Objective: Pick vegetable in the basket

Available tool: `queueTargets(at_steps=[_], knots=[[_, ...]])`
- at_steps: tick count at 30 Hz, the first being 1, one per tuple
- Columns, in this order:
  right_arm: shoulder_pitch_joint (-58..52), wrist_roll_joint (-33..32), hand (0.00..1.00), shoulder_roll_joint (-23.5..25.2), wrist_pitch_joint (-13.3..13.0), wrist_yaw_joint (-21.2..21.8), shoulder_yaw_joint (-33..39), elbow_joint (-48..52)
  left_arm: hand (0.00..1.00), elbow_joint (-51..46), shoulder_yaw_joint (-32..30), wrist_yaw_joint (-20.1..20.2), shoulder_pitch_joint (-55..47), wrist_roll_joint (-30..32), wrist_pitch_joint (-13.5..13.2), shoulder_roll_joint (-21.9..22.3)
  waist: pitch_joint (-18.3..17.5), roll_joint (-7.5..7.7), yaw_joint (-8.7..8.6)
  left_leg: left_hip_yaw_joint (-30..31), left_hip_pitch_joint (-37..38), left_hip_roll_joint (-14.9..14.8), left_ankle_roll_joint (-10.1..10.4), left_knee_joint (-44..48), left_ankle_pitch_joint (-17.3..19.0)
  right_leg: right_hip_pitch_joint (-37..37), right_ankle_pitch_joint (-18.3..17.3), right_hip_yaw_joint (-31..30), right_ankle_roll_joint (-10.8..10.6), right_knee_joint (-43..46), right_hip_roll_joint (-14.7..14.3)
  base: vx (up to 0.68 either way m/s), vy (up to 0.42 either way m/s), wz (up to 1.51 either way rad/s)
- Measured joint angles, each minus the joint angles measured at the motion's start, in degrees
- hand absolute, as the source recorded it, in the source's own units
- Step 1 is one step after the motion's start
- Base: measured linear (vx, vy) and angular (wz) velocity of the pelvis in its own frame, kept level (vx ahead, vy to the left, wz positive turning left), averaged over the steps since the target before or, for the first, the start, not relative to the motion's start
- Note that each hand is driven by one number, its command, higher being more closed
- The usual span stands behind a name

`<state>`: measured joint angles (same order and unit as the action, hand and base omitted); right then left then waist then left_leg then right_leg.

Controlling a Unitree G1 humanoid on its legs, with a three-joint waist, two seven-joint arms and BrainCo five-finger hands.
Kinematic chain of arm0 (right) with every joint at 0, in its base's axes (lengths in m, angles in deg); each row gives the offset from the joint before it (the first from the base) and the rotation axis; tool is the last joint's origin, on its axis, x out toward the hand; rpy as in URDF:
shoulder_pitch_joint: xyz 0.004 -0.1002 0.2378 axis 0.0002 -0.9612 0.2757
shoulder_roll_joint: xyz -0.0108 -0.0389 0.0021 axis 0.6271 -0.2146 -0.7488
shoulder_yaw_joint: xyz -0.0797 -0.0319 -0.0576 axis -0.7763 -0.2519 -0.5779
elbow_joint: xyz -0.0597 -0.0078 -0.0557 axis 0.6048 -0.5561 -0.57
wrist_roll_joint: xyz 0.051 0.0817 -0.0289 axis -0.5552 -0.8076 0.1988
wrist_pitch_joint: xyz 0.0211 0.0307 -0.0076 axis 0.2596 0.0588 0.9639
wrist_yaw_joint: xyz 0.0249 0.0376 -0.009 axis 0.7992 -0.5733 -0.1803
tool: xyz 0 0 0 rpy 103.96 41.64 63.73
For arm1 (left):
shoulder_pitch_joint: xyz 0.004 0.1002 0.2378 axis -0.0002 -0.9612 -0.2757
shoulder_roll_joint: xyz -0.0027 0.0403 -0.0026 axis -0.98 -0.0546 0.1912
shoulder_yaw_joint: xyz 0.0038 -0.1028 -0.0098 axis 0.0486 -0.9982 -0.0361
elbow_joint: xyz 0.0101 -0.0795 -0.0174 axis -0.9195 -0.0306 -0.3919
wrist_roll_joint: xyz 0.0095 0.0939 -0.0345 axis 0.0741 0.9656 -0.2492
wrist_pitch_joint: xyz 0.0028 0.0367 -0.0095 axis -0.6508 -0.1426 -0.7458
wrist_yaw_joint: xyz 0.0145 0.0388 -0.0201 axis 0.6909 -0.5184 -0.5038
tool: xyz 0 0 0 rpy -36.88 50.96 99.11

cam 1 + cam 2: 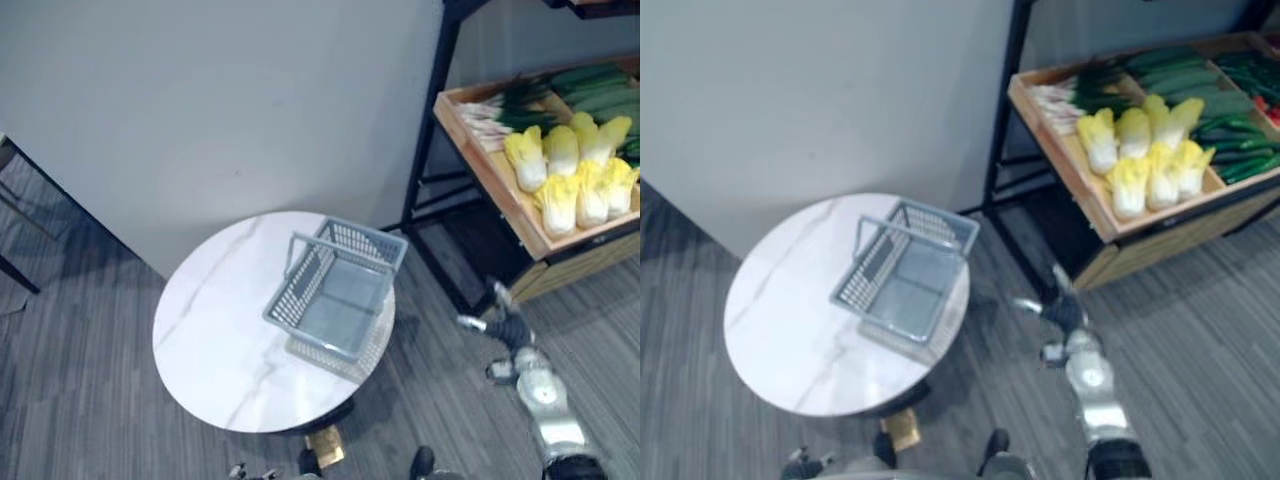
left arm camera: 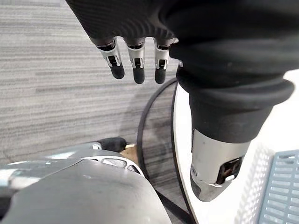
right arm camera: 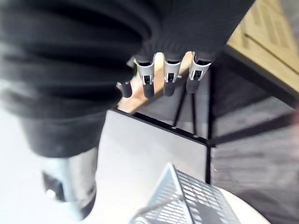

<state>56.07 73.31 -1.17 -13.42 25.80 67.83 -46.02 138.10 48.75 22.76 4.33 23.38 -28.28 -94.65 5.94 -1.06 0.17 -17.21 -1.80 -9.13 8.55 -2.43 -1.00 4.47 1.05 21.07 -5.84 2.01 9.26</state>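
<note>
The grey basket (image 1: 337, 295) will hang with its opening up below the basket's thin handle (image 1: 342, 252) when the robot lifts, because the handle goes across the open top from opposite sides of the basket's rim.
An empty grey plastic basket (image 1: 338, 290) sits on the right side of a round white marble table (image 1: 215, 330), its handle standing up over it. Pale yellow cabbages (image 1: 575, 170) lie in a wooden crate (image 1: 500, 185) on a shelf at the right, beside spring onions (image 1: 500, 110) and long green vegetables (image 1: 1200, 85). My right hand (image 1: 505, 320) hangs open over the floor between table and shelf, fingers (image 3: 170, 77) straight and holding nothing. My left hand (image 2: 135, 63) is low by the table's near edge, fingers straight over the floor, and is empty.
A black metal shelf frame (image 1: 430, 120) stands between table and crate. A grey wall (image 1: 250, 100) rises behind the table. Grey striped carpet (image 1: 80, 400) surrounds the table. A dark furniture edge (image 1: 15, 200) shows at the far left.
</note>
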Motion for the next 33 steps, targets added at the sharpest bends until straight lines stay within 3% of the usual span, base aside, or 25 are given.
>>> queueTargets(at_steps=[4, 8, 12, 20, 27, 33], knots=[[9.3, 9.0, 0.00, -3.2, 0.2, -2.6, -2.2, 1.1, 0.00, 0.0, 0.1, 0.1, -0.2, 2.1, 0.0, 0.0, -0.1, -0.07, 0.51, 0.1, 0.7, 1.0, -0.9, -2.1, -1.1, 0.0, 0.7, -0.2, -0.1, -0.5, 0.2, -0.02, 0.044, 0.02], [17.6, 11.5, 0.00, -3.1, 1.0, -4.0, -6.9, -1.5, 0.00, -0.1, 0.0, 0.1, -0.4, 2.2, 0.2, 0.3, -0.1, -0.07, 2.10, 0.7, 0.3, 1.0, -1.0, -3.0, -1.8, -0.1, 1.2, 0.6, 0.1, -1.4, -0.2, 0.02, -0.009, 0.08], [30.9, 12.4, 0.00, -2.3, 2.8, -4.1, -12.5, -17.4, 0.00, -0.6, 0.0, 0.2, -0.1, 2.2, 0.7, 0.3, 0.5, 0.23, 4.05, 2.7, -1.3, 1.2, -0.9, -3.0, -2.6, 0.1, 1.7, 2.5, 0.2, -1.9, -0.2, 0.02, -0.006, 0.22], [51.0, 14.0, 0.00, -2.1, 5.9, -4.4, -12.6, -37.9, 0.00, -2.8, 0.4, 0.0, 1.3, 1.5, 0.7, 0.1, 8.0, 1.11, 8.33, 5.8, -5.2, 1.8, -1.1, -3.0, -4.4, 1.6, 3.0, 5.1, 0.7, -3.2, 0.1, -0.01, 0.010, 0.20], [55.1, 14.0, 0.00, -1.7, 6.9, -4.4, -11.9, -43.1, 0.00, -2.8, 2.8, -1.0, 3.4, 1.4, 0.5, -0.4, 12.1, 1.00, 8.71, 7.1, -7.1, 2.1, -1.1, -3.1, -5.0, 2.6, 3.0, 6.0, 0.7, -3.2, 0.3, 0.01, 0.022, 0.09], [57.8, 13.9, 0.00, -2.0, 7.2, -4.5, -11.9, -44.9, 0.00, -2.8, 7.2, -2.4, 6.0, 1.6, 0.4, -1.4, 12.7, 0.86, 9.24, 8.6, -9.0, 1.7, -0.7, -3.1, -5.7, 3.7, 3.1, 6.0, 0.8, -3.2, -0.1, 0.03, 0.005, 0.10]])
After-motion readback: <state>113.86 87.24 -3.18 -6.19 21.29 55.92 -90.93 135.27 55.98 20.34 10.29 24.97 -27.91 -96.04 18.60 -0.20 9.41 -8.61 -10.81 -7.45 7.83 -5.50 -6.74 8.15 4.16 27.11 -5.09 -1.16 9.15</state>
